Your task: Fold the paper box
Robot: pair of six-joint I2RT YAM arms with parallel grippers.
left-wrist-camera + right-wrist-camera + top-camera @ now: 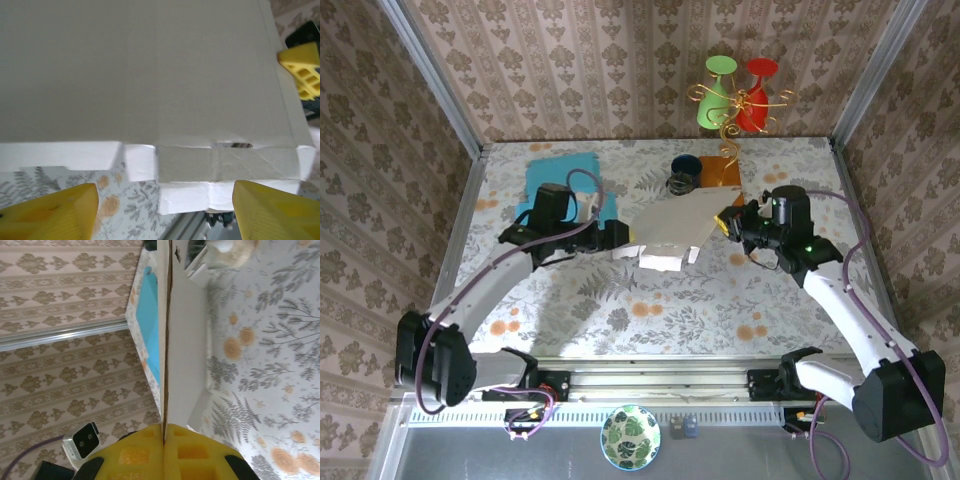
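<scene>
Next, my right gripper swings the paper box toward the clear front space (715, 290) before folding, because the paper box's back edge (708, 192) sticks out over the orange square next to the wire coil.
The paper box (672, 228) is a flat sheet of grey-white card with folded white flaps, held up off the flowered table (650, 310) by its right edge. My right gripper (725, 222) is shut on the sheet's right edge; in the right wrist view the yellow pads (145, 450) pinch the thin card (182, 340) edge-on. My left gripper (620, 241) is at the sheet's left side and open. In the left wrist view its yellow fingertips (60, 210) stand wide apart, with the box's (150, 75) white flaps just ahead of them and untouched.
A blue flattened card box (565, 185) lies behind the left gripper. Behind the box are a dark cup (683, 165), a clear glass pot with a dark handle (678, 186) and an orange square (720, 170). Green and red glasses (735, 95) stand at the back wall. A leaf-patterned bowl (630, 438) sits below the rail.
</scene>
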